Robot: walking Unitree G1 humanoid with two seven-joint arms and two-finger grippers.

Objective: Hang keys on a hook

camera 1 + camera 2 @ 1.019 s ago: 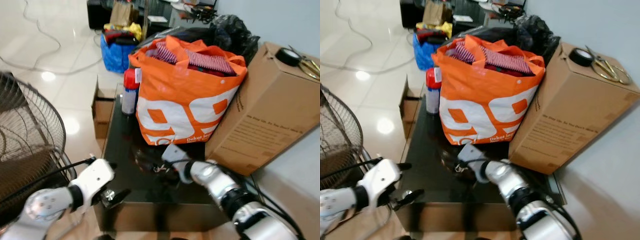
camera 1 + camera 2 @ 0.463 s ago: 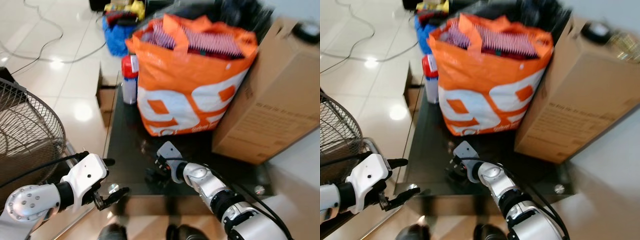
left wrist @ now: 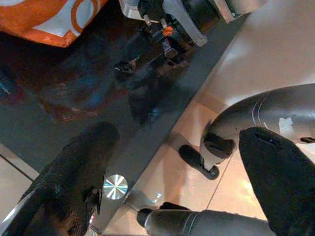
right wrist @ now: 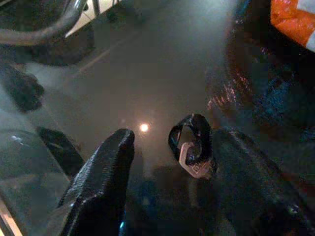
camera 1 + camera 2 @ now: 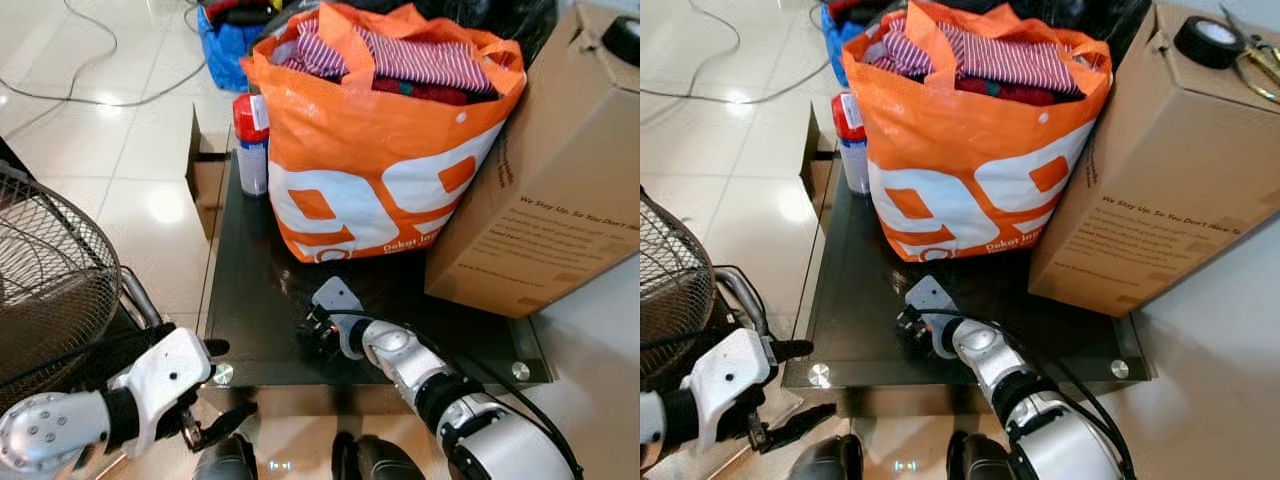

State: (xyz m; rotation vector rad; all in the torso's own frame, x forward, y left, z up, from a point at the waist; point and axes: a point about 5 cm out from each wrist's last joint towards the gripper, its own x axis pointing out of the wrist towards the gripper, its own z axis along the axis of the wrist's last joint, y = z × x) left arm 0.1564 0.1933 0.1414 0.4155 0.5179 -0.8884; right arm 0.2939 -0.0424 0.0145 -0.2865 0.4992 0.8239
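The black ring (image 4: 174, 139) keeps its shape in an open arch (image 4: 196, 119), so it will stick out beyond the ends of the robot's fingers when the robot lifts the keys.
The keys (image 4: 191, 147), a black ring with a silver key, lie on the black glass table (image 5: 250, 290) near its front edge. My right gripper (image 4: 174, 136) is low over them and open. One finger (image 4: 101, 182) stands on each side, and the keys lie closer to the other finger (image 4: 246, 182). In the eye views that gripper (image 5: 314, 335) sits in front of the orange bag (image 5: 380, 150). My left gripper (image 5: 800, 385) hangs open above the table's front left corner with nothing between its fingers (image 3: 74, 182).
The orange bag full of clothes and a large cardboard box (image 5: 540, 180) take up the table's back and right. A red-capped spray can (image 5: 250, 140) stands at the back left. A fan grille (image 5: 50, 270) is on the left. My feet (image 5: 230, 460) stand before the table.
The camera has tilted down and moved closer, so my feet and the table's front edge show. The right gripper stays over the keys. The left gripper has stayed at about the same height.
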